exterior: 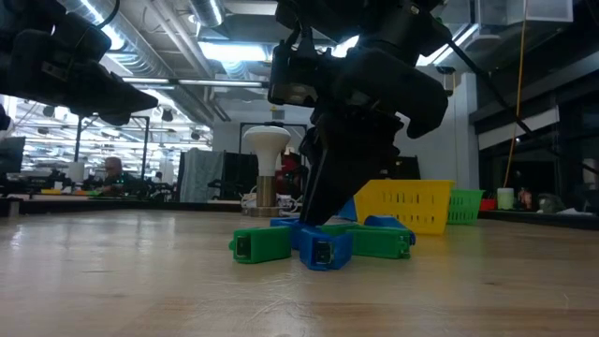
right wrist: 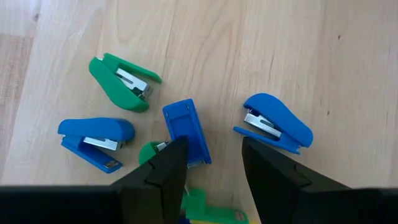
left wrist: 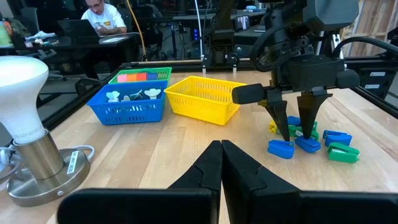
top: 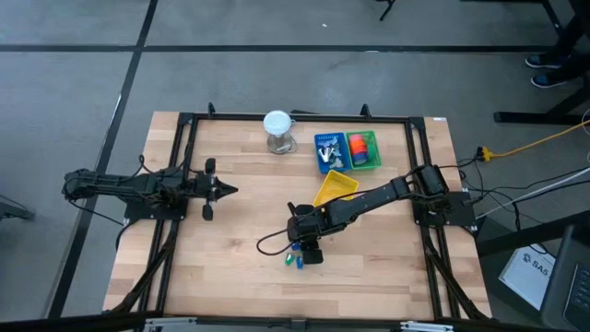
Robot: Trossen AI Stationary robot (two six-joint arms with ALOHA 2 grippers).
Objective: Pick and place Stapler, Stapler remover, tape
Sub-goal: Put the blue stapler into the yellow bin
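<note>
The middle blue stapler's near end [right wrist: 195, 153] lies under one finger of my right gripper, so next I lift, open wider and bring both fingers around that stapler's body [right wrist: 186, 126].
Several small blue and green staplers [right wrist: 121, 81] lie in a loose cluster on the wooden table [top: 230, 267], near its front middle. My right gripper [right wrist: 214, 146] stands over them, pointing steeply down, open. One blue stapler [right wrist: 186, 130] lies beside one finger, another blue stapler [right wrist: 273, 122] just outside the other finger; part of the first shows between the tips. Orange and red tape pieces [top: 362, 148] sit in the green basket [left wrist: 163, 71], and grey stapler removers [left wrist: 134, 95] in the blue basket [left wrist: 127, 112]. My left gripper [top: 230, 190] waits shut at the table's left. My right gripper comes down from above with one finger [right wrist: 165, 165] right beside the near end of the blue stapler [right wrist: 193, 155], which lies flat on the table. That finger hides the spot, so I cannot tell whether they touch.
An empty yellow basket [top: 336, 187] stands just behind the stapler cluster, with the blue and green baskets beyond it. A white lamp on a metal base [top: 278, 129] stands at the far middle. A black frame [top: 184, 166] runs around the table.
</note>
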